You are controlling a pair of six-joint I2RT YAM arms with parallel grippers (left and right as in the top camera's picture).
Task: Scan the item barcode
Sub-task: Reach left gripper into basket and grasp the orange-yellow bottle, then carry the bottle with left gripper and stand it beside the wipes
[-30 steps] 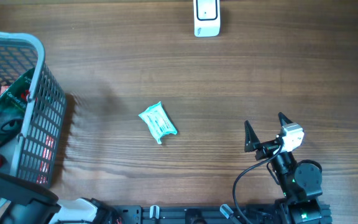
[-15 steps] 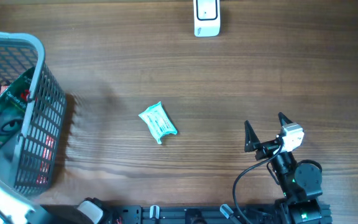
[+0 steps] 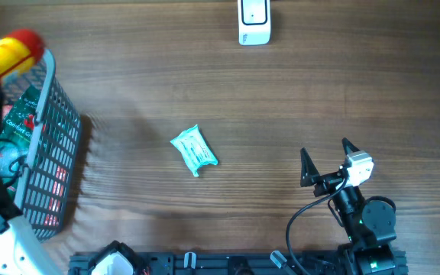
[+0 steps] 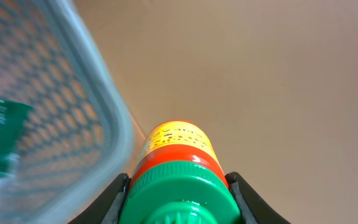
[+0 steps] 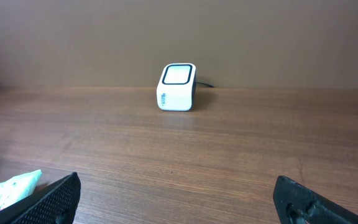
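The bottle (image 3: pixel 17 53) is above the grey basket's rim, so the robot's left gripper should keep going to the clear spot (image 3: pixel 224 140) next to the teal packet and let go of the bottle there.
My left gripper (image 4: pixel 179 200) is shut on a bottle (image 4: pixel 178 163) with a green cap, a red band and a yellow label; the cap sits tight between both black fingers. From overhead the bottle (image 3: pixel 14 51) shows yellow and red above the far corner of the grey basket (image 3: pixel 50 85), blurred, with my left arm dark beneath it. The white barcode scanner (image 3: pixel 254 21) stands at the table's far edge, and the right wrist view has the scanner (image 5: pixel 178 87) straight ahead. My right gripper (image 3: pixel 325 159) stands wide open near the front right, nothing between its fingers.
A teal packet (image 3: pixel 194 150) lies mid-table, and the right wrist view catches that packet (image 5: pixel 8 186) at its lower left. The basket's mesh wall (image 4: pixel 55 106) fills the left of the left wrist view, with green and red packaged goods (image 3: pixel 17 126) inside.
My left arm has risen out of the basket with the bottle, which moved from the basket's near end to above its far corner. The right arm has not moved.
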